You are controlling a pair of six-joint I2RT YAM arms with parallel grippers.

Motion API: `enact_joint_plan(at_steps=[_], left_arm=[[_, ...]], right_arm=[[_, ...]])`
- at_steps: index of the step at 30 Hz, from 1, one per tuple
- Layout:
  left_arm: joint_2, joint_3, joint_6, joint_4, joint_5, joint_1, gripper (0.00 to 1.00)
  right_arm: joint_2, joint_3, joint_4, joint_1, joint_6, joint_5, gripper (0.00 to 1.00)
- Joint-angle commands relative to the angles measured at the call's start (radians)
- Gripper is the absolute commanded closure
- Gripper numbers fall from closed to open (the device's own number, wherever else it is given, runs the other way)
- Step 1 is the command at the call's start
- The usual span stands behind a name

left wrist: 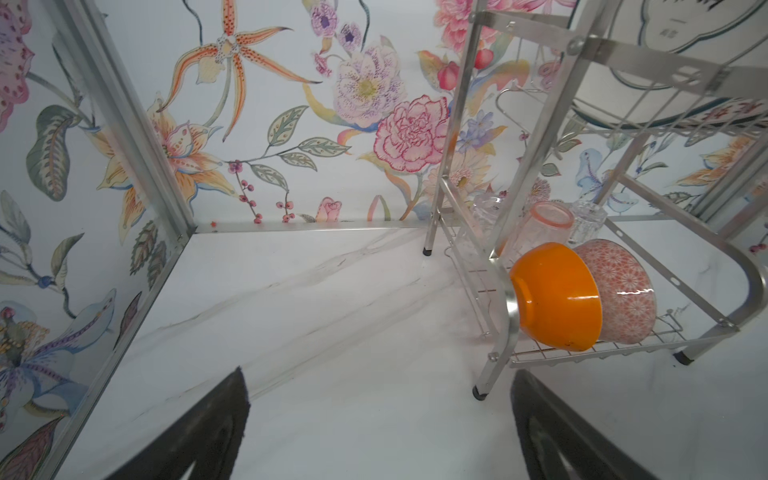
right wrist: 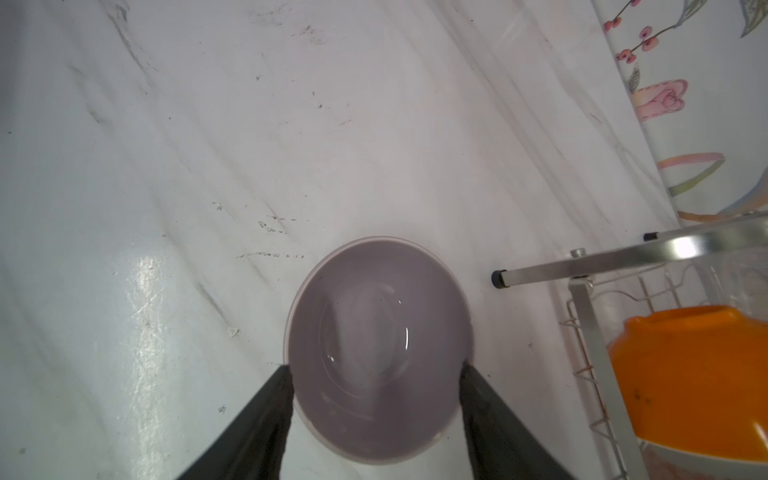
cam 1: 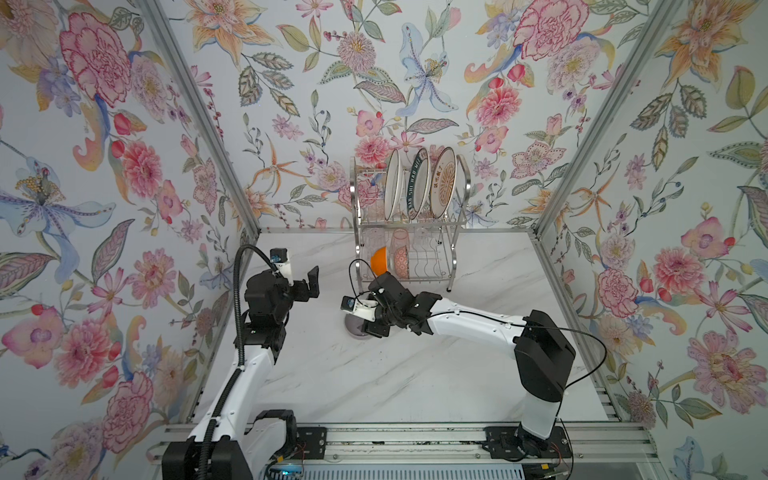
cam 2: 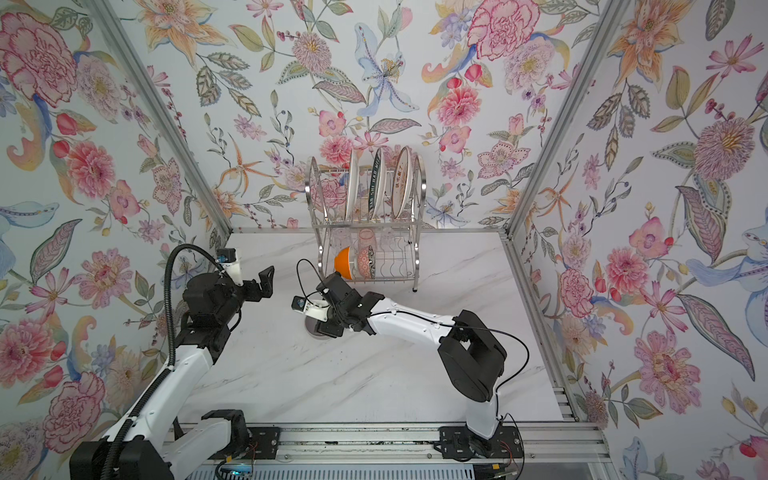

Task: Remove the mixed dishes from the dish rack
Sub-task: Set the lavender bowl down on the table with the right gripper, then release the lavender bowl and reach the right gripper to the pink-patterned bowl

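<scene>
The dish rack's lower level (cam 1: 428, 260) has open space beside the patterned bowl, so my right gripper keeps going there until its fingers are on both sides of the patterned bowl's rim (cam 1: 407, 261).
The dish rack (cam 1: 464, 178) stands at the back of the table. Its upper tier holds a white plate (cam 1: 392, 185), a teal-lettered plate (cam 1: 417, 185) and an orange sunburst plate (cam 1: 442, 183), all on edge. On the lower tier are an orange bowl (left wrist: 557, 295), a patterned bowl (left wrist: 623, 291), a pink glass (left wrist: 544, 224) and two clear glasses (left wrist: 586, 222). A lilac bowl (right wrist: 378, 332) sits upright on the table in front of the rack. My right gripper (right wrist: 374, 368) is part open and tilted above it, its fingertips higher than the rim. My left gripper (left wrist: 377, 370) hangs open and empty, left of the rack.
The marble table (cam 1: 374, 386) is boxed in by floral walls with metal corner posts (cam 1: 208, 124). The rack's front left foot (left wrist: 478, 392) stands close to my right gripper. The right arm (cam 1: 478, 322) stretches across the table's middle.
</scene>
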Motion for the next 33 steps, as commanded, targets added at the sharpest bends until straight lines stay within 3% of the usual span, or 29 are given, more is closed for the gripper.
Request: enact_joint_plan(at_steps=[1, 14, 19, 26, 33], left_arm=[[-0.03, 0.023, 0.038, 0.043, 0.126, 0.009, 0.0], [-0.095, -0.047, 0.12, 0.07, 0.382, -0.017, 0.01], [-0.107, -0.078, 0.214, 0.042, 0.345, -0.099, 0.01], [-0.045, -0.09, 0.243, 0.04, 0.293, -0.204, 0.01], [0.01, -0.093, 0.281, 0.046, 0.237, -0.281, 0.01]], right_arm=[[-0.071, -0.076, 0.168, -0.034, 0.11, -0.045, 0.36], [-0.246, -0.388, 0.567, -0.247, 0.439, -0.1, 0.38], [-0.244, -0.446, 0.661, -0.332, 0.564, -0.134, 0.4], [-0.167, -0.46, 0.776, -0.466, 0.677, -0.279, 0.43], [-0.071, -0.424, 0.884, -0.511, 0.722, -0.376, 0.46]])
